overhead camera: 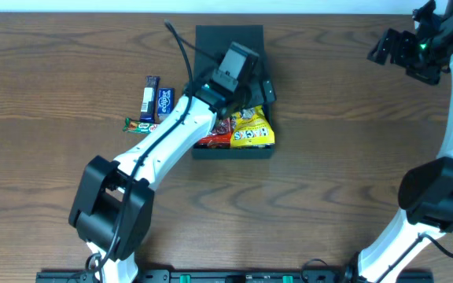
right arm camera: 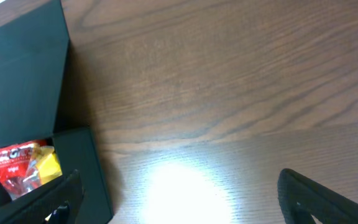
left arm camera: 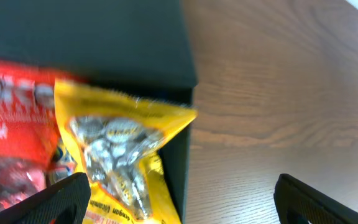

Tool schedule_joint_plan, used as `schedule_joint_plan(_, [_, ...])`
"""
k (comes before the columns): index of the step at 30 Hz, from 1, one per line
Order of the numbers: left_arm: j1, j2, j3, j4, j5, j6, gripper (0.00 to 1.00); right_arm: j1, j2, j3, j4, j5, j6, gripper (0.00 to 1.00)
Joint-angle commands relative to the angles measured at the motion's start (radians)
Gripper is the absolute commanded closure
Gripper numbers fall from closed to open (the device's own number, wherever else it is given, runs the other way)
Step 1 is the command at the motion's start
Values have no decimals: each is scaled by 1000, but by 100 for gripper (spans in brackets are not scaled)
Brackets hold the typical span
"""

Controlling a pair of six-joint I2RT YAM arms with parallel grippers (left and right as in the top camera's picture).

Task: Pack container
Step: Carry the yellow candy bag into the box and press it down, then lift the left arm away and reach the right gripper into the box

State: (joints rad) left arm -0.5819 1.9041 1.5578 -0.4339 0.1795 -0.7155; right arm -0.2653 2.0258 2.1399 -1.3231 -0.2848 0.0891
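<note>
My right gripper should come in and push the packet (overhead camera: 252,130) down, because the yellow snack packet's corner (left arm camera: 184,116) sticks out over the container's side on my right gripper's side.
The dark container (overhead camera: 231,151) sits mid-table with its flap lid (overhead camera: 228,39) open at the back. Inside lie a yellow snack packet (overhead camera: 252,130) and a red snack packet (overhead camera: 213,140). My left gripper (overhead camera: 259,88) hovers over the box, open and empty. In the left wrist view its fingers (left arm camera: 188,205) straddle the yellow packet (left arm camera: 123,149) and the box's right wall (left arm camera: 182,162), with the red packet (left arm camera: 11,124) off to the left. My right gripper (overhead camera: 392,47) is open and empty, high at the far right. Its wrist view (right arm camera: 185,202) shows the container (right arm camera: 30,81) off to the left.
Two blue snack bars (overhead camera: 157,101) and a green packet (overhead camera: 138,124) lie on the wooden table left of the container. The left arm (overhead camera: 171,134) crosses the box's back left corner. Bare wood (right arm camera: 241,93) lies to the right of the box.
</note>
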Motion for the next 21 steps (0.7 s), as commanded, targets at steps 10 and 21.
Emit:
schedule_joint_plan(10, [243, -232, 90, -223, -396, 207, 57, 166, -23, 3, -15, -145, -113, 98])
schedule_joint_plan(21, [437, -230, 89, -378, -389, 208, 94, 485, 37, -156, 75, -134, -147, 99])
